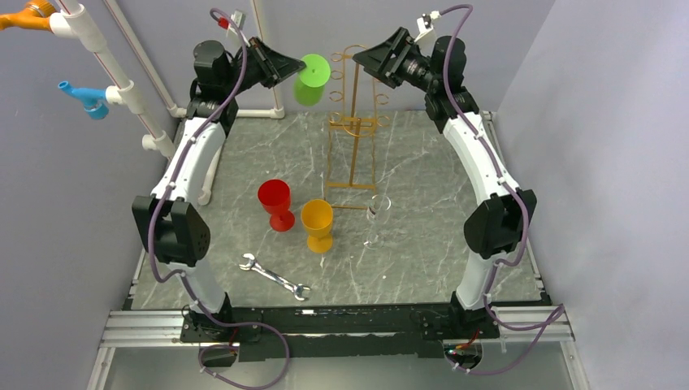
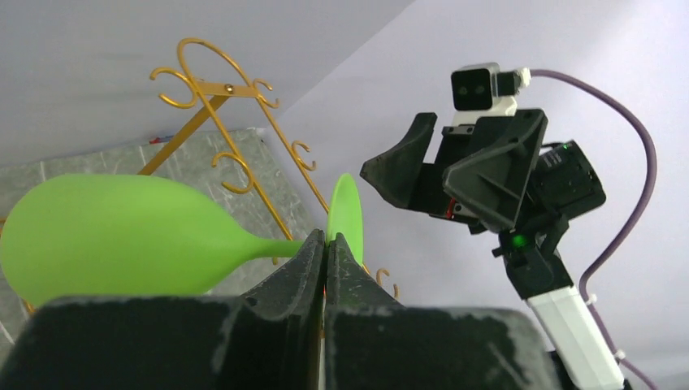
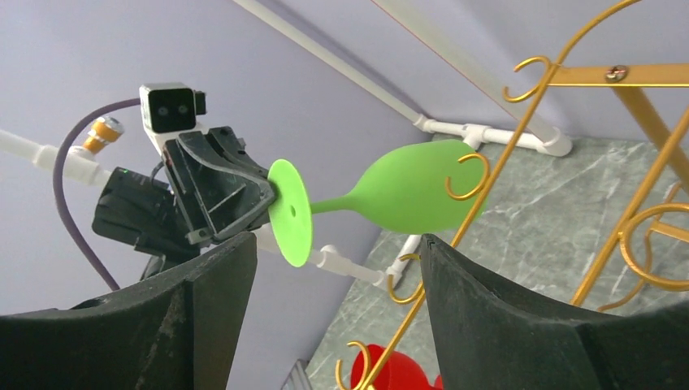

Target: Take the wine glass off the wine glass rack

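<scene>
The stem is free while my left gripper holds the green wine glass by its foot. My right gripper should keep moving toward the stem and close there.
My left gripper is shut on the green wine glass, holding it upside down in the air by the rim of its foot. In the left wrist view the bowl points left and the foot disc stands edge-on behind my shut fingertips. The gold wine glass rack stands at the back of the table, with the glass just left of its upper hooks. My right gripper is on the rack's right side, up high, and open with nothing between its fingers.
A red glass, an orange glass and a clear glass stand in front of the rack. A wrench lies near the front edge. A white pipe frame runs up the back left.
</scene>
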Controlling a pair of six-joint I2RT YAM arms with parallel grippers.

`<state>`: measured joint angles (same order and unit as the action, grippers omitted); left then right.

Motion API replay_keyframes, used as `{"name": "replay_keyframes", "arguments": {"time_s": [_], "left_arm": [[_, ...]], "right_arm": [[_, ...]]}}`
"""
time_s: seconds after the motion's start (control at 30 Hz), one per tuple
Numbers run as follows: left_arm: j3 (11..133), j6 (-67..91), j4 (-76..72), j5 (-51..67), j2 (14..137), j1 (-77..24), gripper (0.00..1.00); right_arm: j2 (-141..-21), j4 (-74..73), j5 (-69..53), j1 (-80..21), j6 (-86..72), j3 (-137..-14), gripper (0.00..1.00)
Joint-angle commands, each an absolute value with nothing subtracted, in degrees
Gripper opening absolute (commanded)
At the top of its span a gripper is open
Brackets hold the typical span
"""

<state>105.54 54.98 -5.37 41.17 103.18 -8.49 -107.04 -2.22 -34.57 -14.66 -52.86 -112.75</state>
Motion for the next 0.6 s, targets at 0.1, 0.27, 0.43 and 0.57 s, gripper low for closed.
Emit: {"name": "replay_keyframes", "arguments": {"time_s": [0.1, 0.27, 0.43, 0.57], "left_arm": [[102.89, 44.13, -11.75, 44.94, 94.46, -9.12, 0.00], [100.44, 37.73, -12.61, 46.02, 90.91, -9.97, 0.00], [96.48, 34.56, -16.79, 47.22, 88.01, -10.79, 0.00], [93.00, 28.79, -20.17, 46.72, 85.25, -12.20, 0.00]], "right_arm": [[-103.22, -1.61, -36.85, -14.46, -58.84, -114.12, 0.76], [-101.78, -0.99, -38.67, -14.57, -64.11, -113.60, 0.77], [-100.11, 3.85, -42.03, -14.75, -69.81, -110.99, 0.77], [-98.96, 3.07, -43.77, -14.97, -72.06, -110.32, 0.77]]}}
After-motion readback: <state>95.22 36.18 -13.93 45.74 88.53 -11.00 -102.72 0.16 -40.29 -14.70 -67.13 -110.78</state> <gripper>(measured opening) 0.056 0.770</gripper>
